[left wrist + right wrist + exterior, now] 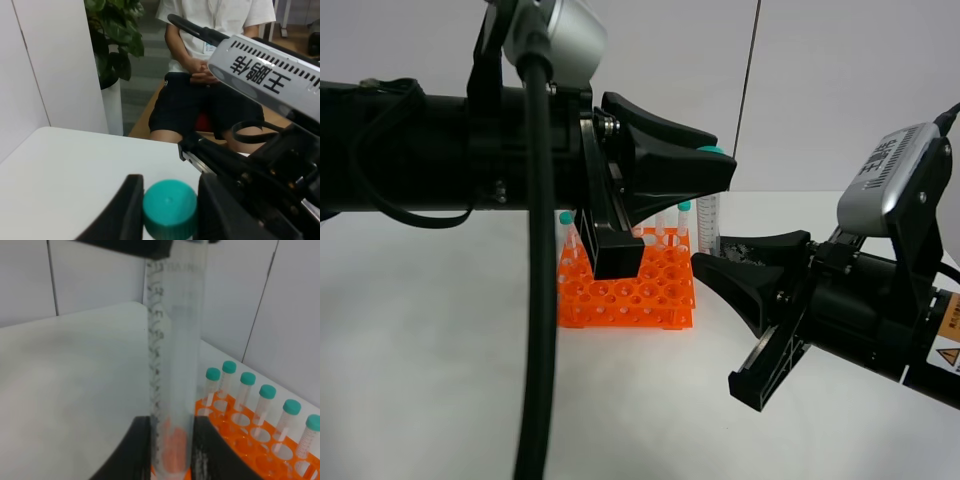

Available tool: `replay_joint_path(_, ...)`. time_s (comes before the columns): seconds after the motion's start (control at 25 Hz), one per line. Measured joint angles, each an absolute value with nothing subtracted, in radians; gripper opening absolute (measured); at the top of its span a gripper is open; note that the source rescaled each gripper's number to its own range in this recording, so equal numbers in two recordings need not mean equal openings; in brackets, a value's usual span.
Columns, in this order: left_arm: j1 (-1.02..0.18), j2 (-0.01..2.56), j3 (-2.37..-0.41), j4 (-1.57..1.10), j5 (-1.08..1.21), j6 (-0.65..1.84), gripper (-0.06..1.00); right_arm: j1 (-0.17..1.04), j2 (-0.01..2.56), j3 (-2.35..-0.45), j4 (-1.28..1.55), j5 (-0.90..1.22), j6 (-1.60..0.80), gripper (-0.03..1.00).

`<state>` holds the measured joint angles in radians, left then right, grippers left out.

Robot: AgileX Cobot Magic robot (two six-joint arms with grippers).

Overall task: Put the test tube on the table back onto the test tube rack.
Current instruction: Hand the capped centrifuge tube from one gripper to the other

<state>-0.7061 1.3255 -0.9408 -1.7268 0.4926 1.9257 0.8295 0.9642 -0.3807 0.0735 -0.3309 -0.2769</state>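
Note:
Next, I open my right gripper and back it away while my left gripper keeps the cap [710, 149], because my right gripper is holding the test tube's lower body [708, 240], which must go into the rack.
The test tube [708, 222] stands upright in the air just right of the orange test tube rack [630, 292], above the white table [440, 380]. My left gripper [718, 172] is shut on its teal cap [169, 209], which sits between the black fingers [131, 200] in the left wrist view. Lower down, my right gripper [706, 262] is shut on the clear graduated body [175, 340]. The right wrist view shows the rack [240, 442] behind the tube. Several capped tubes [266, 395] stand in a row in it.
More capped tubes [566, 236] rise from the back of the rack. A thin dark seam runs up the white wall behind the table. Beyond the table's far edge a seated person [210, 75] and a potted plant [112, 40] are visible.

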Motion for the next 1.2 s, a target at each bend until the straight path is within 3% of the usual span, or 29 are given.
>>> replay_joint_path(0.48, -0.706, 1.326, -0.941, -1.727, 0.493, 1.929, 0.00, 0.829, 0.964, -0.381, 0.073, -0.331, -0.282, 0.02)
replay_joint_path(0.56, -0.706, 1.326, -0.941, -1.727, 0.492, 1.930, 0.00, 0.829, 0.964, -0.381, 0.073, -0.331, -0.282, 0.17)
replay_joint_path(0.68, -0.706, 1.326, -0.941, -1.727, 0.485, 1.933, 0.00, 0.829, 0.964, -0.381, 0.070, -0.331, -0.282, 0.65)
replay_joint_path(0.76, -0.706, 1.326, -0.941, -1.727, 0.485, 1.933, 0.00, 0.829, 0.964, -0.381, 0.070, -0.331, -0.284, 0.87)
replay_joint_path(0.92, -0.706, 1.326, -0.941, -1.727, 0.485, 1.934, 0.00, 0.829, 0.964, -0.381, 0.070, -0.331, -0.284, 0.97)
replay_joint_path(1.2, -0.706, 1.326, -0.941, -1.727, 0.453, 1.937, 0.00, 0.829, 0.964, -0.381, 0.073, -0.331, -0.285, 0.98)
